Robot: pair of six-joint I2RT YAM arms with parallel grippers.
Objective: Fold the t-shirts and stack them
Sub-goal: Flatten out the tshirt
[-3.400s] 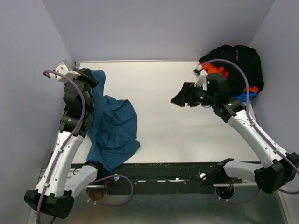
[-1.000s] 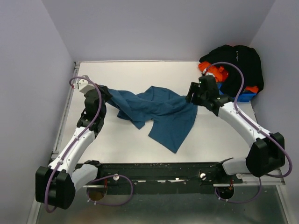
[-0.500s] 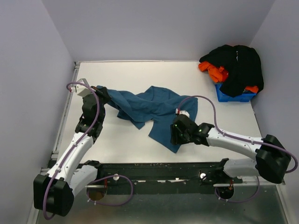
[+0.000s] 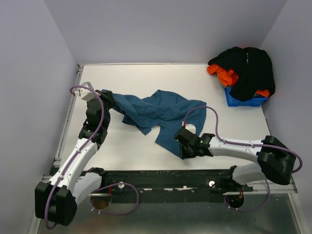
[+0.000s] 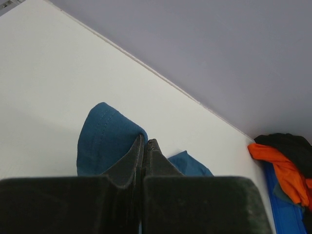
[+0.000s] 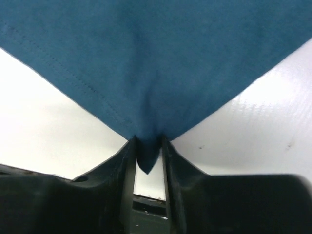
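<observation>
The teal-blue t-shirt lies bunched (image 4: 147, 113) between my left gripper and the t-shirt's near corner (image 4: 172, 146) in my right gripper. Next, I lift it and pull it out wide before I lay it flat.
A teal-blue t-shirt (image 4: 161, 114) lies stretched and rumpled across the middle of the white table (image 4: 146, 78). My left gripper (image 4: 109, 99) is shut on its left end and holds that end well above the table; in the left wrist view the fingers (image 5: 145, 141) are pressed together with teal cloth (image 5: 105, 141) beside them. My right gripper (image 4: 184, 152) sits low at the shirt's near corner. In the right wrist view that pointed corner (image 6: 147, 161) lies in the gap between the open fingers (image 6: 147, 140).
A black t-shirt (image 4: 248, 66) and an orange one (image 4: 222, 74) are heaped over a small blue bin (image 4: 241, 101) at the back right. A dark rail (image 4: 165, 176) runs along the table's near edge, close to my right gripper. Grey walls enclose the table.
My right arm has swung from high above the table down to the shirt's near corner, and its jaws have narrowed around that corner. The left gripper has kept its hold and come lower.
</observation>
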